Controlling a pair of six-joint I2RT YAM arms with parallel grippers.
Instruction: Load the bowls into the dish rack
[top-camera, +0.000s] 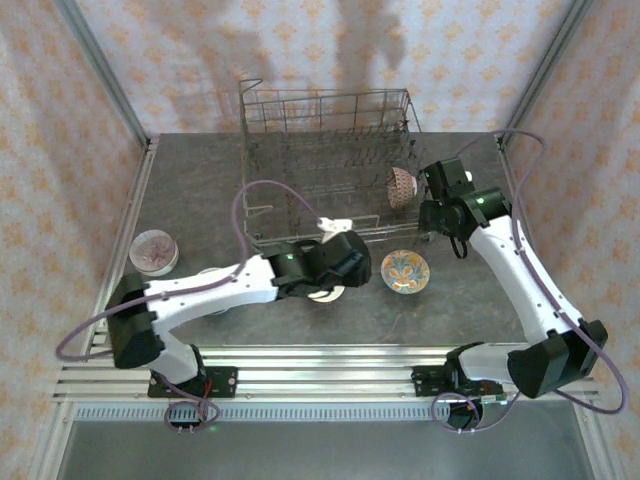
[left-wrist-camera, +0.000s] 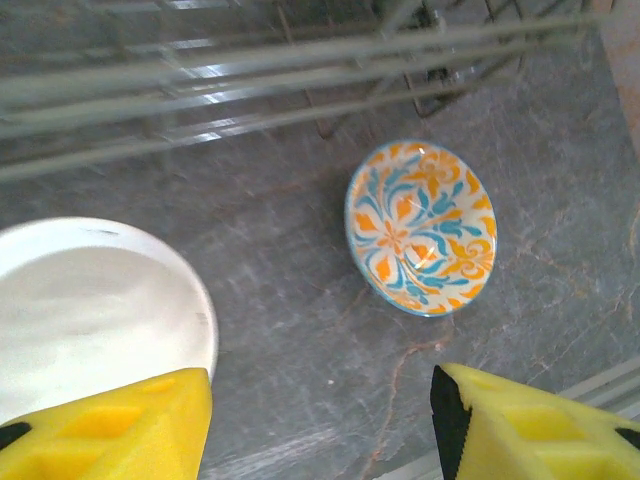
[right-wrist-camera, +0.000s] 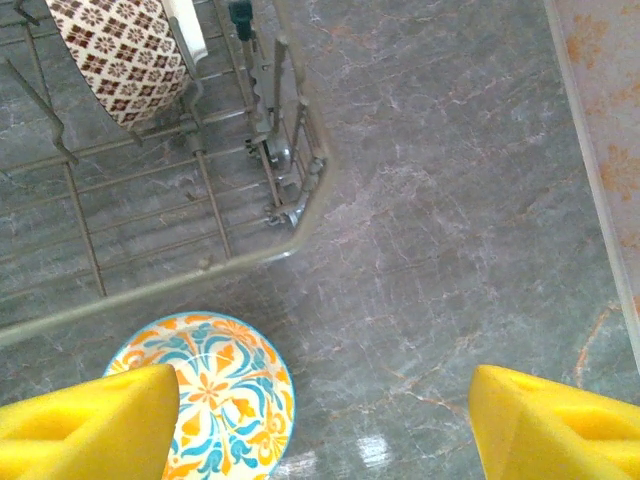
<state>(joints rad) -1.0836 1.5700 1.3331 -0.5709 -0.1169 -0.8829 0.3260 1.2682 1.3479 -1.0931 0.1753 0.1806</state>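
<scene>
The orange-and-blue bowl's rim (top-camera: 384, 278) is clear of the white bowl, so the robot's left gripper should keep moving toward that rim until its fingers straddle it, and then close.
The grey wire dish rack (top-camera: 325, 165) stands at the back of the table. A brown-patterned bowl (top-camera: 401, 185) (right-wrist-camera: 120, 55) stands on edge among the tines at its right end. An orange-and-blue bowl (top-camera: 405, 270) (left-wrist-camera: 420, 228) (right-wrist-camera: 205, 395) lies on the table in front of the rack. A white bowl (top-camera: 325, 294) (left-wrist-camera: 90, 310) lies under my left gripper (top-camera: 335, 262) (left-wrist-camera: 320, 400), which is open and empty, its left finger (left-wrist-camera: 110, 425) over the bowl's rim. A pinkish bowl (top-camera: 154, 252) sits at the far left. My right gripper (top-camera: 437, 205) (right-wrist-camera: 325, 400) hangs open and empty beside the rack's right corner.
The rack's front wires (left-wrist-camera: 250, 75) run just beyond the left gripper. The rack's corner (right-wrist-camera: 300, 190) is close to the right gripper. Patterned walls (top-camera: 60, 120) close off both sides. A metal rail (top-camera: 330, 365) runs along the near edge.
</scene>
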